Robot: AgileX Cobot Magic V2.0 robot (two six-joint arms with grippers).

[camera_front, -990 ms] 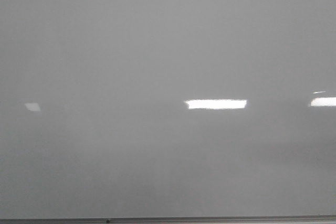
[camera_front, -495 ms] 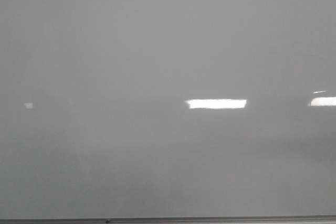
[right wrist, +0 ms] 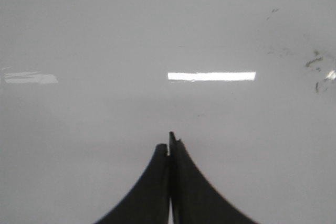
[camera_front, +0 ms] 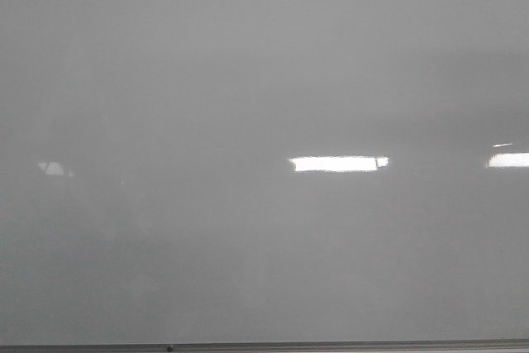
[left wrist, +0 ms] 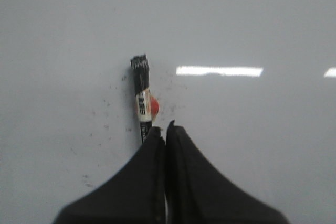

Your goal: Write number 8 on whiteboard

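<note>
The marker still lies on the whiteboard beyond the closed fingers of my empty left gripper, so next my left gripper needs to open and pick it up; it's too early for my right gripper to take the marker for writing.
The whiteboard fills the front view, pale grey and glossy, and no number 8 shows on it in any view. Neither gripper shows in the front view. In the left wrist view my left gripper has its jaws pressed together, empty, in front of a black marker with a white label and a red spot. The marker lies past the fingertips on the whiteboard. In the right wrist view my right gripper is shut and empty, facing the whiteboard.
A thin grey frame runs along the board's bottom edge. Bright rectangular light reflections lie on the board. Faint dark ink specks surround the marker, and old smudges show in the right wrist view.
The small pale reflection at the board's left edge shrank, then widened and dimmed. A dark line now cuts the middle reflection on the board near its right end.
</note>
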